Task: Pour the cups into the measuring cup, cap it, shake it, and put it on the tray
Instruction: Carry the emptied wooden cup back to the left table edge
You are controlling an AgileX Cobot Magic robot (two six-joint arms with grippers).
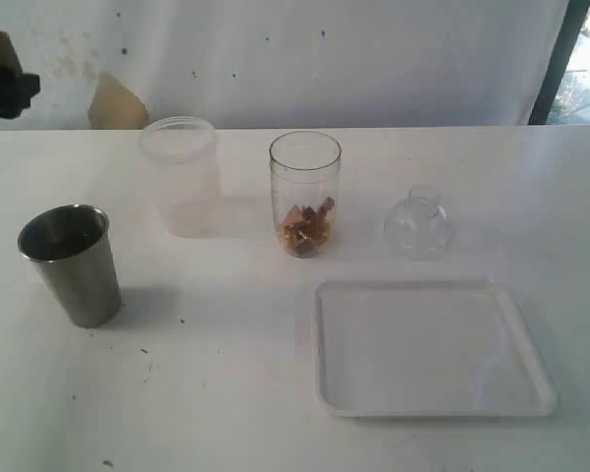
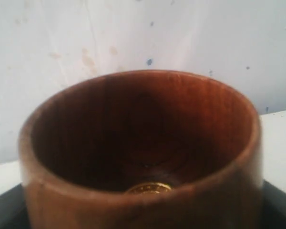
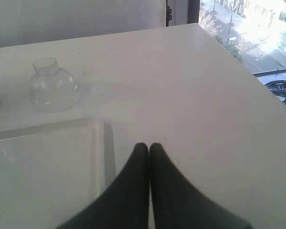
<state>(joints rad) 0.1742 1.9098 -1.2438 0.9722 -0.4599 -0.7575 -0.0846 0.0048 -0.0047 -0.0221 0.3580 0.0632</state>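
The empty brown wooden cup is hanging upright over clear tabletop (image 1: 0,193) behind the steel tumbler, so the robot's left gripper should go on bringing it down until the wooden cup's base sits there.
The brown wooden cup (image 2: 143,143) fills the left wrist view, tilted with its mouth towards the camera; something small and gold (image 2: 150,187) shows just over its near rim. My left gripper is shut on it, with its dark fingers (image 2: 5,210) showing at the cup's sides. The clear measuring cup (image 1: 305,194) stands upright at the table's middle with brown pieces in its bottom. To its left stands the frosted plastic cup (image 1: 182,177), and the steel tumbler (image 1: 71,264) is nearer on the left. The white tray (image 1: 428,349) lies front right. My right gripper (image 3: 148,145) is shut and holds nothing, beside the tray's edge (image 3: 97,143).
A small clear dome lid (image 1: 417,224) sits behind the tray, also visible as the dome lid (image 3: 52,86) in the right wrist view. A dark part of the left arm (image 1: 2,77) hangs at the far left. The table's right edge (image 3: 248,71) drops off by a window.
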